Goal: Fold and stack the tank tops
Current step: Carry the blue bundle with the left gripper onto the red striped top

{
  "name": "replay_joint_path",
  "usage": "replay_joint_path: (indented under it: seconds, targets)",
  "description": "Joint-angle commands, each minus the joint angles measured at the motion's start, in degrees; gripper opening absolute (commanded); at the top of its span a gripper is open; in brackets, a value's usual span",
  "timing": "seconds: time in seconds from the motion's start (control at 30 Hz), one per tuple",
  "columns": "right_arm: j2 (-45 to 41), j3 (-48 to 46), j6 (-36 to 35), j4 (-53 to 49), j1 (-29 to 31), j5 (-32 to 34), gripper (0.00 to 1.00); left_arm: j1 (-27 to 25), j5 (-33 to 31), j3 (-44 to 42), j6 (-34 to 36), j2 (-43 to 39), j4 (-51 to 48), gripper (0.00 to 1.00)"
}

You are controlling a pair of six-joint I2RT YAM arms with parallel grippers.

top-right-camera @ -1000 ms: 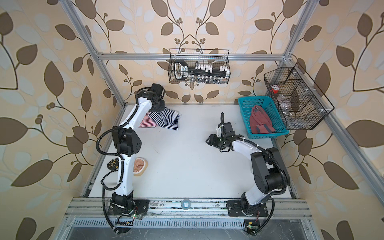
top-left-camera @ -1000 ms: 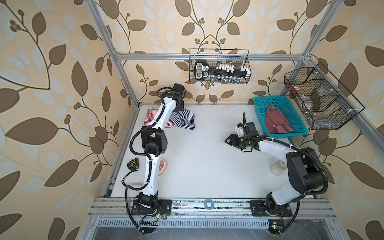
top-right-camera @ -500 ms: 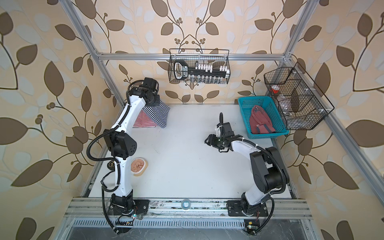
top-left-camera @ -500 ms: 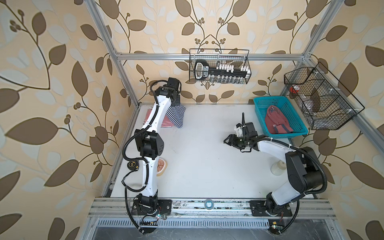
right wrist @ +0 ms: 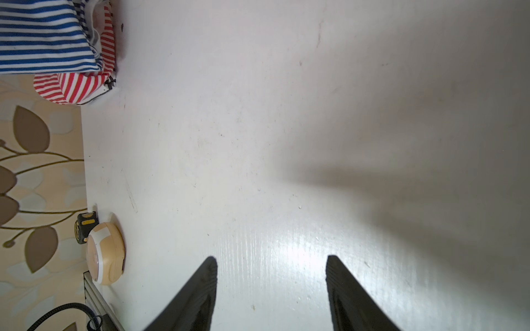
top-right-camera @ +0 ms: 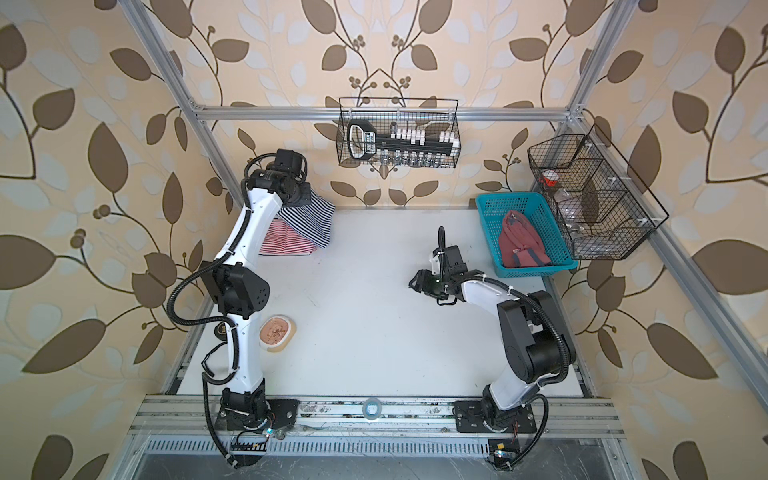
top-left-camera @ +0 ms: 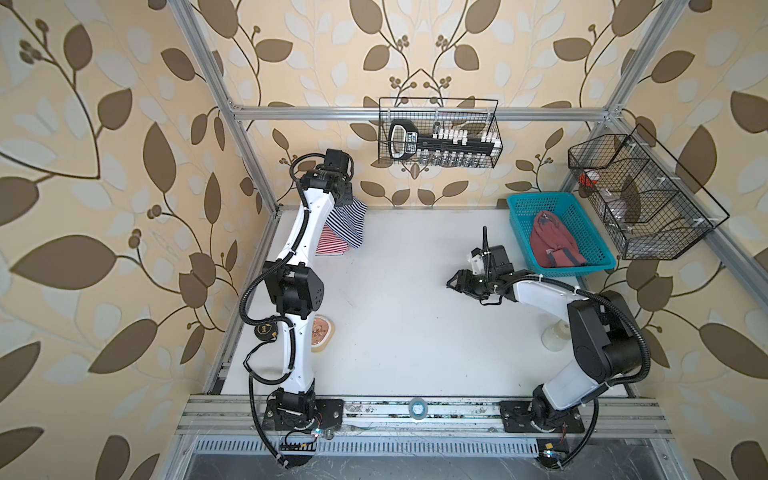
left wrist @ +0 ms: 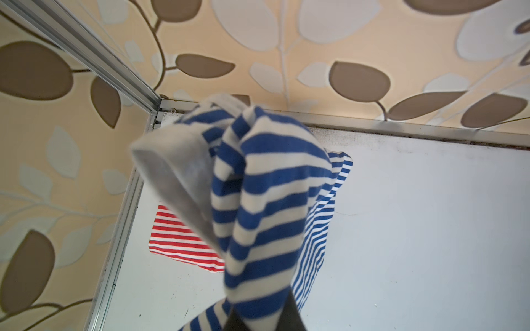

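The navy-white tank top's lower edge (top-left-camera: 353, 237) hangs over the red-white tank top. My left gripper keeps moving down toward the red stripes (top-left-camera: 328, 242) until the cloth lies flat.
My left gripper (top-left-camera: 344, 198) (left wrist: 261, 313) is shut on a bunched edge of the navy-white striped tank top (top-left-camera: 348, 227) (top-right-camera: 311, 224) (left wrist: 266, 200). The top hangs from it above the table's back left corner. Below it the red-white striped tank top (top-left-camera: 330, 246) (top-right-camera: 282, 241) (left wrist: 177, 240) lies folded flat, and the hanging cloth's lower edge drapes onto it. The dusty red tank top (top-left-camera: 552, 245) (top-right-camera: 521, 245) lies crumpled in the teal basket (top-left-camera: 540, 197). Low over bare table right of the middle, my right gripper (top-left-camera: 455, 283) (top-right-camera: 415, 283) (right wrist: 271, 260) is open and empty.
A round beige container (top-left-camera: 324, 332) (right wrist: 104, 252) and a tape measure (top-left-camera: 264, 331) sit by the left arm. A clear cup (top-left-camera: 555, 337) stands by the right arm. Wire baskets hang on the back wall (top-left-camera: 440, 133) and on the right wall (top-left-camera: 640, 199).
My left gripper has carried the navy-white striped top up and leftward towards the back corner, so it now hangs instead of lying spread beside the red-white one. The right arm has stayed still.
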Motion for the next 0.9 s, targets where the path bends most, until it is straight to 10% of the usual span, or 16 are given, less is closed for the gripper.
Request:
replay_joint_path:
  seconds: [0.0,0.87]
  targets:
    - [1.21,-0.42,0.27,0.3,0.44,-0.79,0.61,1.76,0.32,1.21,1.35,-4.64,1.53,0.0]
    - [8.23,4.42,-0.42,-2.06,2.5,-0.21,0.61,15.71,11.56,-13.53,5.86,1.11,14.8,0.0]
